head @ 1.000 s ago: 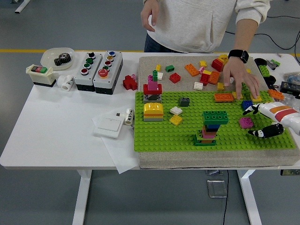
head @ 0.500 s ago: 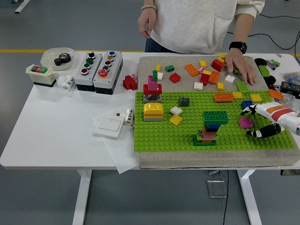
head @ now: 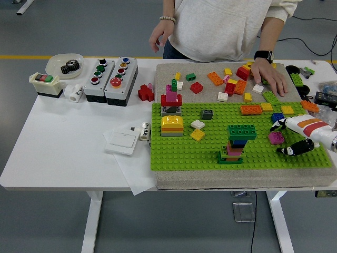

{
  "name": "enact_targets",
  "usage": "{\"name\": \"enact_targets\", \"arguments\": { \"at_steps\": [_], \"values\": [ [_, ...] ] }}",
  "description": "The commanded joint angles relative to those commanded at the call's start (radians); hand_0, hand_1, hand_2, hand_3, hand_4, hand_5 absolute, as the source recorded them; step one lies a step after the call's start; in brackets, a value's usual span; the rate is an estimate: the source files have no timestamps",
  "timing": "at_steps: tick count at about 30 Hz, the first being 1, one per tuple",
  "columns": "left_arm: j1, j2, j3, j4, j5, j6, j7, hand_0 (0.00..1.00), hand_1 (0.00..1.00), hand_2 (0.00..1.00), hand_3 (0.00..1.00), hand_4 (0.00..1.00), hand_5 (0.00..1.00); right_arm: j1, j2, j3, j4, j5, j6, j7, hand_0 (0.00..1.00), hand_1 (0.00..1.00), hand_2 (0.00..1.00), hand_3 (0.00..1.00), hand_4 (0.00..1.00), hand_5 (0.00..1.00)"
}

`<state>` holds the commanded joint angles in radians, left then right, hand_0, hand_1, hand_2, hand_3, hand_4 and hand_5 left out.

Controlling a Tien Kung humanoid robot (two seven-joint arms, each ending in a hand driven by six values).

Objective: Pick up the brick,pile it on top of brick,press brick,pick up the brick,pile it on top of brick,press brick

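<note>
The magenta brick sits at an angle to the stud rows, so it should come off freely and leave the green baseplate lying flat when the robot lifts it.
A green baseplate lies on a grey mat. On it stands a tower of stacked bricks topped by a dark green brick. To the tower's right sits a magenta brick, with a blue brick behind it. My right hand comes in from the right edge and hovers low beside the magenta brick. Its black fingers are spread and hold nothing. A person's hand rests flat on the mat among loose bricks.
Orange and yellow bricks line the plate's far edge. A red-and-pink stack, a yellow block and small tiles sit on the plate's left half. Button boxes and a switch plate lie to the left.
The person's hand has drawn back from the plate's far edge to the mat behind it. My right hand has dipped slightly.
</note>
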<state>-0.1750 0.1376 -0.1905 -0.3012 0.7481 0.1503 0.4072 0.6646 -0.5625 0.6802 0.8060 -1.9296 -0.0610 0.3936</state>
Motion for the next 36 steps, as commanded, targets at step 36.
{"name": "enact_targets", "arguments": {
  "at_steps": [36],
  "values": [
    [0.000, -0.001, -0.005, -0.002, 0.014, -0.001, 0.003, 0.462, 0.558, 0.617, 0.630, 0.674, 0.796, -0.002, 0.003, -0.013, -0.010, 0.011, -0.038, 0.025, 0.384, 0.484, 0.556, 0.532, 0.593, 0.422]
  ]
}}
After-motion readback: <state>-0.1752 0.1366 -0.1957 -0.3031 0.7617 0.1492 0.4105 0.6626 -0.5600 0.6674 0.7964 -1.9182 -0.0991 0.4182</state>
